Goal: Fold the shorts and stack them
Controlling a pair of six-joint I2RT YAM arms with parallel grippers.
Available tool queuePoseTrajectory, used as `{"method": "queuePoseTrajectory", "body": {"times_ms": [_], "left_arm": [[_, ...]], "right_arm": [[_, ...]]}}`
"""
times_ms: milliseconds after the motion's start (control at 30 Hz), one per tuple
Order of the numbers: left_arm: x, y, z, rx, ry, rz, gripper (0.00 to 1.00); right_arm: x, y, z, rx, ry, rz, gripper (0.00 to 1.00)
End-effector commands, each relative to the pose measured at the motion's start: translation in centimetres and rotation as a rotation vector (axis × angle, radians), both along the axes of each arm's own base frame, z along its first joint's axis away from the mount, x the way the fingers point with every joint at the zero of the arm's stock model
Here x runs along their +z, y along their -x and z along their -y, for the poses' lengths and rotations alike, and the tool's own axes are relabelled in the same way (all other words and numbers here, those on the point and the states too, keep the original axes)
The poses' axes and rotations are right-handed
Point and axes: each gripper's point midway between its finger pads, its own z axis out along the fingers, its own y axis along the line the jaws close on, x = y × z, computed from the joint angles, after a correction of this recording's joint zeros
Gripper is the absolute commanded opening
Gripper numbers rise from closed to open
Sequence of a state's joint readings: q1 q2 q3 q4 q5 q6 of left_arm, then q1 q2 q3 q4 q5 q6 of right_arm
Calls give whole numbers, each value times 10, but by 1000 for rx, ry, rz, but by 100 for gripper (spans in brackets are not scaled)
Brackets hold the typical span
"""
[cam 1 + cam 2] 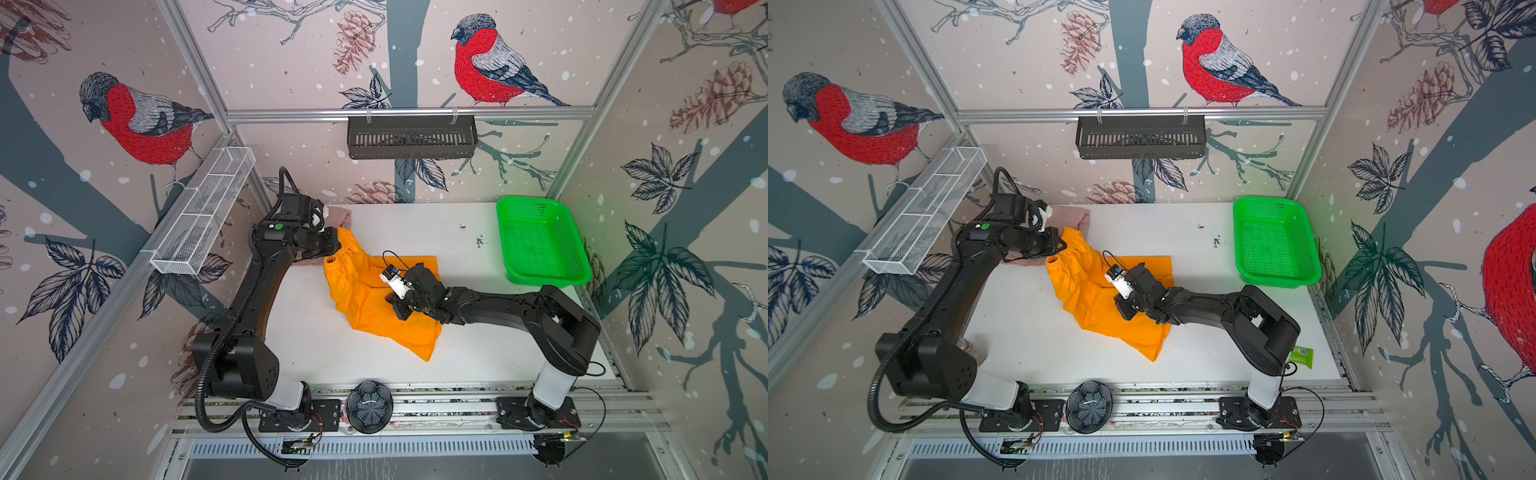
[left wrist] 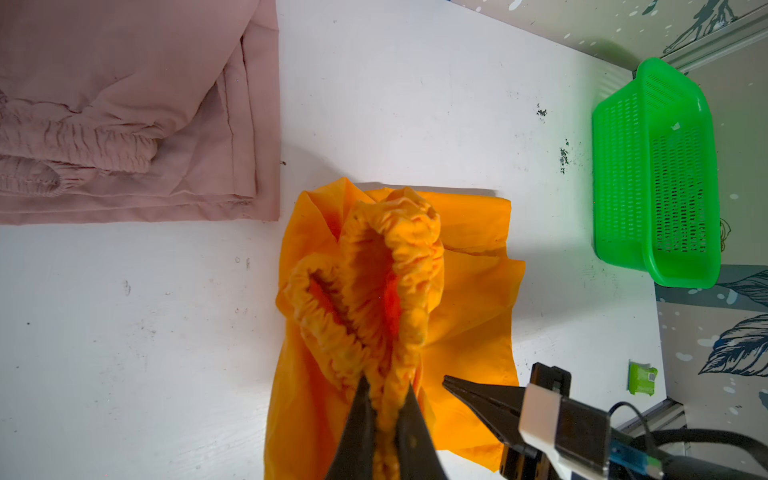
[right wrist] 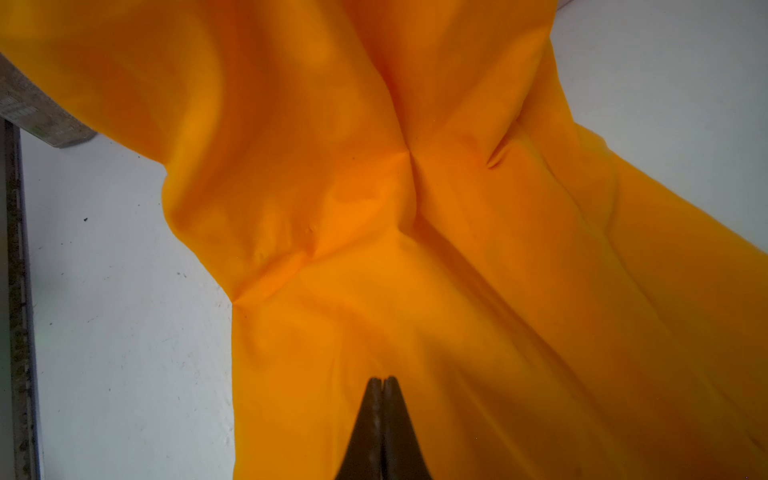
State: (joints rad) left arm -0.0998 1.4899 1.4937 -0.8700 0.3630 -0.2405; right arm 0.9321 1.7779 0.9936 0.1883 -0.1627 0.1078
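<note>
The orange shorts' waistband [image 1: 344, 246] is raised and their legs lie flat, so my left gripper keeps carrying the waistband toward their leg ends [image 1: 431, 268] and lets go of it there.
The orange shorts [image 1: 374, 307] [image 1: 1096, 303] lie crumpled mid-table, with their gathered waistband [image 2: 399, 257] lifted toward the back left. My left gripper [image 2: 386, 386] [image 1: 334, 245] is shut on that waistband, and cloth is bunched between its fingers. My right gripper [image 3: 382, 379] [image 1: 397, 309] is shut with nothing between its tips. It hovers just over the flat orange cloth [image 3: 415, 208] of the legs. The pink shorts [image 2: 124, 104] [image 1: 340, 216] lie folded at the table's back left. In both top views the left arm hides most of them.
A green mesh basket [image 1: 540, 241] [image 2: 656, 174] stands at the back right of the white table [image 1: 457, 353]. A small green packet [image 1: 1302, 357] lies near the right arm's base. A white wire shelf [image 1: 203, 212] hangs on the left wall. A dark round object [image 1: 369, 405] sits on the front rail.
</note>
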Motion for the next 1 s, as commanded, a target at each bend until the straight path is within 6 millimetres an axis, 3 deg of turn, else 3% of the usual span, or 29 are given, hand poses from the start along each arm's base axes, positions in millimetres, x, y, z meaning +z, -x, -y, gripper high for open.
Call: {"method": "queuePoseTrajectory", "body": {"times_ms": [0, 133, 233, 400, 533, 733, 833, 967], "left_arm": [[6, -5, 6, 38, 1, 24, 0], [8, -4, 21, 28, -8, 31, 0], [9, -3, 33, 12, -5, 32, 0], [7, -1, 47, -4, 0, 33, 0], [4, 0, 50, -8, -4, 27, 0], [8, 0, 48, -6, -15, 35, 0], [11, -1, 48, -7, -21, 37, 0], [15, 0, 48, 0, -13, 45, 0]], "right_arm": [[10, -3, -8, -13, -37, 33, 6], [13, -21, -22, -6, -77, 23, 3], [9, -19, -41, 38, -89, 9, 3], [-17, -7, -64, 107, -70, -34, 2], [-38, -2, -71, 114, -55, -59, 2], [-62, -3, -67, 94, -47, -104, 2], [-45, -4, -67, 90, -76, -85, 3], [11, -8, -54, 44, -162, -10, 26]]}}
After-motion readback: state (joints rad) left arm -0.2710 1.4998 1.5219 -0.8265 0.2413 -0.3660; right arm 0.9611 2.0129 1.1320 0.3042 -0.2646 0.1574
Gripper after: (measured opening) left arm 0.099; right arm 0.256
